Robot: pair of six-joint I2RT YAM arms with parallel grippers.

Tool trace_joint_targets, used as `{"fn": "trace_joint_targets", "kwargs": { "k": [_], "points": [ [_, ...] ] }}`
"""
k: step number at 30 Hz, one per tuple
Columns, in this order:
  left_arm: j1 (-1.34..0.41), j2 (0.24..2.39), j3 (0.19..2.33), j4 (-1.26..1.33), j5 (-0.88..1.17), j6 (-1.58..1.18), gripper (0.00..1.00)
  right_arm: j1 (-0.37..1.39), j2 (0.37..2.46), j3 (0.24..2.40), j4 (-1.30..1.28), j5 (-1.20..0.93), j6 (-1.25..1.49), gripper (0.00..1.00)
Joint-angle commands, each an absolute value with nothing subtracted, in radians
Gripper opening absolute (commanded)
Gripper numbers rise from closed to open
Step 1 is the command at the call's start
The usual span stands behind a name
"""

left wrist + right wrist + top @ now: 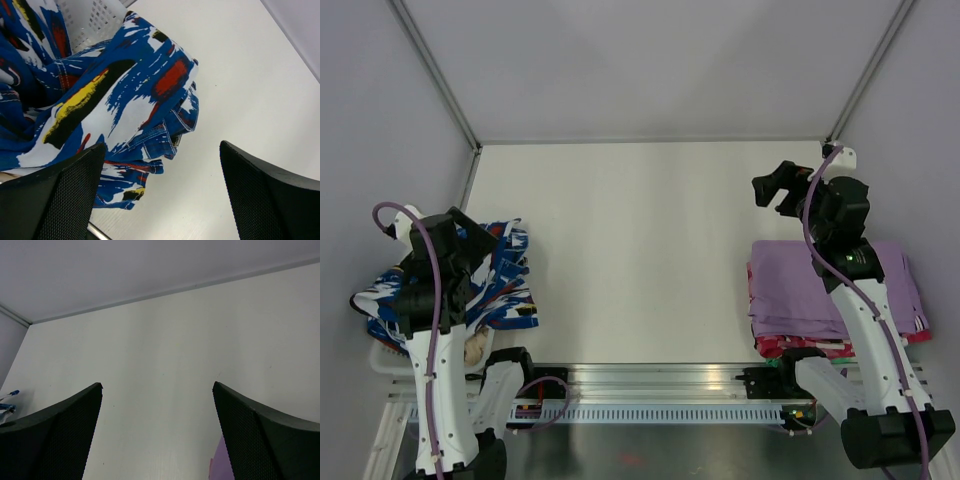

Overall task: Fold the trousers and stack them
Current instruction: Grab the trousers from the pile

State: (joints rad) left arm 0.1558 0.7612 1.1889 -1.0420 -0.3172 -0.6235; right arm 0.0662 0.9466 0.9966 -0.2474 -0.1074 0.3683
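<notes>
The trousers' yellow-streaked fold (82,100) lies on top, open to my spread fingers, so I keep lowering my left gripper onto that fold (72,135) until my fingers straddle it.
The trousers (505,282), in a busy blue, white and black print with red and yellow flecks, lie crumpled at the table's left edge, spilling out of a white basket (92,17). My left gripper (472,230) hovers over them, open. In the left wrist view the trousers (115,95) fill the upper left, and the left gripper (162,145) has part of the trousers and bare table between its open fingers. My right gripper (780,188) is raised above the far right of the table, open and empty. The right wrist view shows the right gripper (157,385) facing the white table.
A stack of folded lilac garments (790,290) lies at the right, with pink and red cloth (790,346) under it. A cream bundle (477,348) sits near the left arm's base. A metal rail (660,385) runs along the near edge. Grey walls enclose the table (640,230).
</notes>
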Motion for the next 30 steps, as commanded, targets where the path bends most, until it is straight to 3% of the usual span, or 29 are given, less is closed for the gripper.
{"fn": "trace_joint_targets", "kwargs": {
  "k": [1,19,27,30],
  "points": [
    [0.156,0.772,1.189,-1.096,-0.423,-0.659,1.00,0.066,0.911,1.020,-0.215,-0.094,0.348,0.98],
    [0.158,0.890,0.971,-1.241,-0.604,-1.104,1.00,0.066,0.870,0.937,-0.213,-0.198,0.354,0.98],
    [0.167,0.956,0.884,-1.071,-0.659,-1.094,1.00,0.066,0.862,0.910,-0.196,-0.195,0.353,0.98],
    [0.172,0.960,0.859,-0.965,-0.686,-1.037,0.90,0.064,0.861,0.910,-0.196,-0.199,0.351,0.98]
  ]
}}
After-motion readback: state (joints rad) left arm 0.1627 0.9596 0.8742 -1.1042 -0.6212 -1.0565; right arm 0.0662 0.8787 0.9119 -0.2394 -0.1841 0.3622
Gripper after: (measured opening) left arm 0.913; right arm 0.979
